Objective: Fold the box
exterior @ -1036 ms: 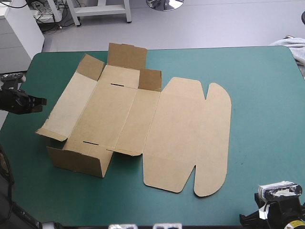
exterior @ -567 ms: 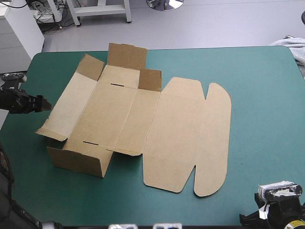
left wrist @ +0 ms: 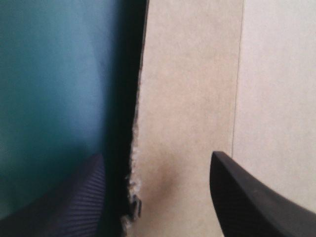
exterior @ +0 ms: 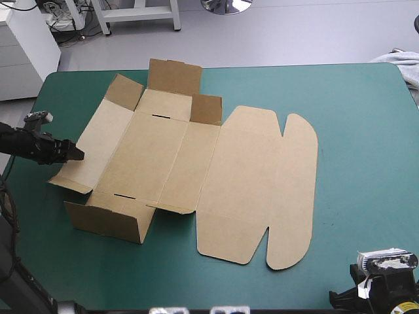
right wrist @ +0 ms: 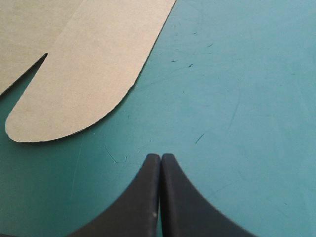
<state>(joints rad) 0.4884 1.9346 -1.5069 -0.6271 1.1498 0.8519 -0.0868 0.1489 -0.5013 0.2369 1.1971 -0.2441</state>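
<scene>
The box's outer panel (exterior: 96,142) has a straight crease (exterior: 114,150) along its edge, so it will swing up and bring its end flaps along when I lift it.
The brown box (exterior: 170,157) lies partly formed on the left half of the table. Its near-left wall (exterior: 108,221) and far flaps (exterior: 173,75) stand up, while the lid (exterior: 262,183) lies flat to the right. My left gripper (exterior: 76,155) is at the outer edge of the box's left panel (exterior: 98,140). In the left wrist view it (left wrist: 158,163) is open and straddles that board edge (left wrist: 136,148), one finger over the board, the other outside it. My right gripper (right wrist: 160,158) is shut above the teal-green cover near the front right corner, just short of the lid's rounded tab (right wrist: 84,74).
A pale cloth (exterior: 402,65) hangs over the table's far right corner. Bare teal-green cover (exterior: 360,163) stretches right of the lid and along the front edge.
My left gripper has moved right, from above the cover just left of the box up to the box's left panel, and its fingers have opened. The right gripper and the box have stayed put.
</scene>
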